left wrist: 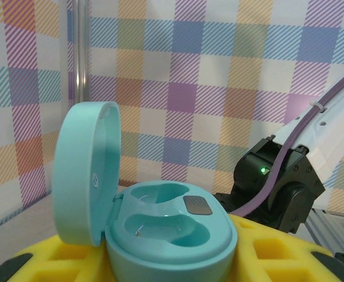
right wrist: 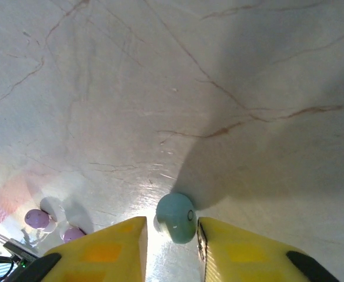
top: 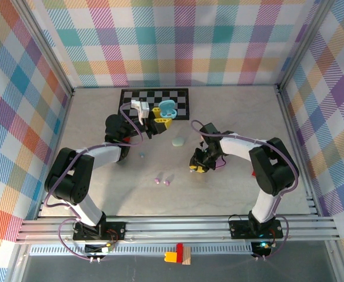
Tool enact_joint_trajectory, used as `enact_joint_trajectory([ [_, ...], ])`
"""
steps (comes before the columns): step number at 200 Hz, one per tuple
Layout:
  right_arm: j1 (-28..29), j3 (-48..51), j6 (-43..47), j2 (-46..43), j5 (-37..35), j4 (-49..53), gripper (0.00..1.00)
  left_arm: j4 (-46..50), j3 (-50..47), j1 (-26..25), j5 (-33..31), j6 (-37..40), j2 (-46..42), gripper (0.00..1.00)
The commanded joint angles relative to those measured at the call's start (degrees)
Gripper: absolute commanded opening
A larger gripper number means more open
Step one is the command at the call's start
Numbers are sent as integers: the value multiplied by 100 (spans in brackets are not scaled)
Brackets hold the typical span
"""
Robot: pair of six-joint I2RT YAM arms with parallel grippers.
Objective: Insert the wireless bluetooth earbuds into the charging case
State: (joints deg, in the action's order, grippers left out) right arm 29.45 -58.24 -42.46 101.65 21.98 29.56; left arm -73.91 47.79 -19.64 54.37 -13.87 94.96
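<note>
The teal earbud lies tipped with its ring mark (right wrist: pixel 190 215) toward one finger, so my right gripper should open and roll the earbud (right wrist: pixel 176 218) mark up before lifting it.
The charging case (left wrist: pixel 172 232) is teal, its lid hinged open to the left, and both inner wells are empty. My left gripper (top: pixel 159 120) is shut on it and holds it above the table near the checkered mat; its yellow fingers (left wrist: pixel 277 258) flank the case base. A teal earbud (right wrist: pixel 176 217) lies on the table between the yellow fingers of my right gripper (right wrist: pixel 172 238). The jaws are open, with a gap showing on the earbud's left side. Two lilac earbuds (right wrist: pixel 37 218) lie side by side to the left, near the table's middle (top: pixel 162 181).
A pale green closed case (top: pixel 178 141) lies between the two grippers. A tiny blue piece (top: pixel 141 155) rests left of centre. The black-and-white checkered mat (top: pixel 142 97) lies at the back. A red and yellow block (top: pixel 174 254) sits on the front rail. Plaid walls enclose the table.
</note>
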Motion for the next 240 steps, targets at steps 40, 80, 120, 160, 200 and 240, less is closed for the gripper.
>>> enact_joint_trajectory([
  [40,28,415,23,-147,365,-791,43,-308,198,74,130,7,-92,39],
  [80,25,830,45,-423,399,-1363,43,-307,228,74,135,-32,-74,39],
  [120,25,1119,-8,-582,443,-1847,40,-305,221,74,144,-46,-91,39],
  [160,25,1322,-171,-647,561,-2178,34,-300,239,74,153,-68,-92,39],
  [200,23,1529,-388,-744,562,-2504,32,-309,266,74,189,-89,-99,39],
  [240,21,1657,-568,-758,553,-2865,33,-300,301,74,233,-98,-131,39],
])
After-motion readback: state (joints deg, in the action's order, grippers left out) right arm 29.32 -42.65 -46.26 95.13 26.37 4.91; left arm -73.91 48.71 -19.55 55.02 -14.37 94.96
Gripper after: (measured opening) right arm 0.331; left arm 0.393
